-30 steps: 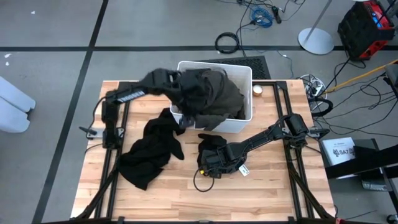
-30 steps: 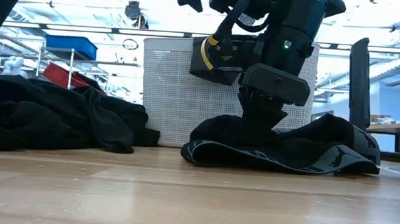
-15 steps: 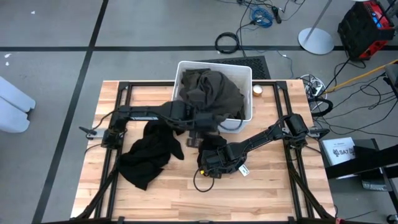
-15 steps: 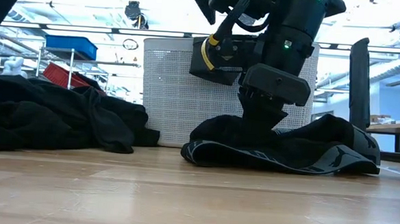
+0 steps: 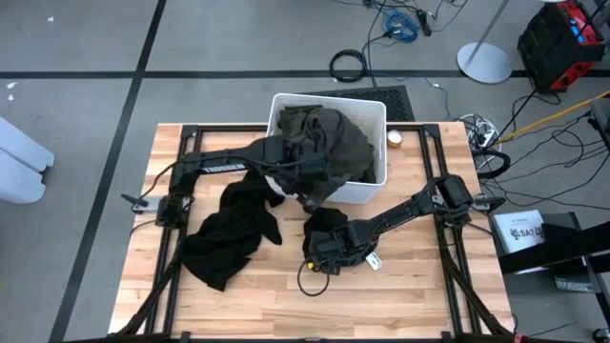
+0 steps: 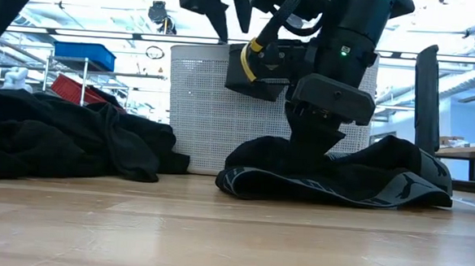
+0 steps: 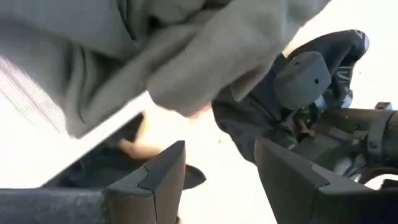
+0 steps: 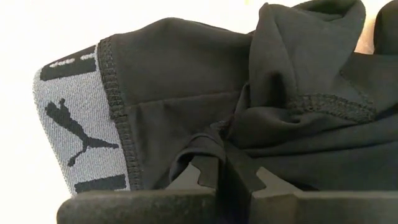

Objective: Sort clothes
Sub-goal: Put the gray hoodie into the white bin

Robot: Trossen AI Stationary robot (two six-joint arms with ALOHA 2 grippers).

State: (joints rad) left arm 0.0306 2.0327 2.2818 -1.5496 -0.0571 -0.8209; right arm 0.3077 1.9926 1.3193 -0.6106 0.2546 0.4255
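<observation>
The dark olive garment's limp edge (image 5: 313, 194) is hanging over the bin's near side. The overhanging part will fold back onto the garment's bunched bulk when I lift it inside.
A white bin (image 5: 375, 112) at the table's far middle holds a dark olive garment (image 5: 324, 138) that spills over its near wall. My left gripper (image 7: 217, 177) hangs open just before that wall, higher than the olive overhang (image 7: 180, 56), with nothing between its fingers. A black garment with a grey waistband (image 8: 68, 118) lies bunched on the table (image 5: 332, 221) in front of the bin, and my right gripper (image 8: 225, 173) is shut on it. A larger black heap (image 5: 233, 229) lies spread at the left. My right gripper pinches a raised fold (image 8: 214, 144) of the black garment between its two fingers, near the middle of the bunch and away from the waistband. The fingers come steeply from above, slanting in from the table's right. The garment rests slack on the table (image 6: 332, 185).
A small round object (image 5: 394, 137) sits by the bin's right far corner. A looped cable (image 5: 310, 278) and a white tag (image 5: 374, 260) lie near my right gripper. Black frame rails (image 5: 181, 238) run along both sides. Bare wood (image 5: 286, 305) lies toward the near edge.
My left gripper has come down in front of the bin's near wall, shifted a little toward the table's right, and rolled about its own axis, staying open. My right gripper and the black garment have kept still.
</observation>
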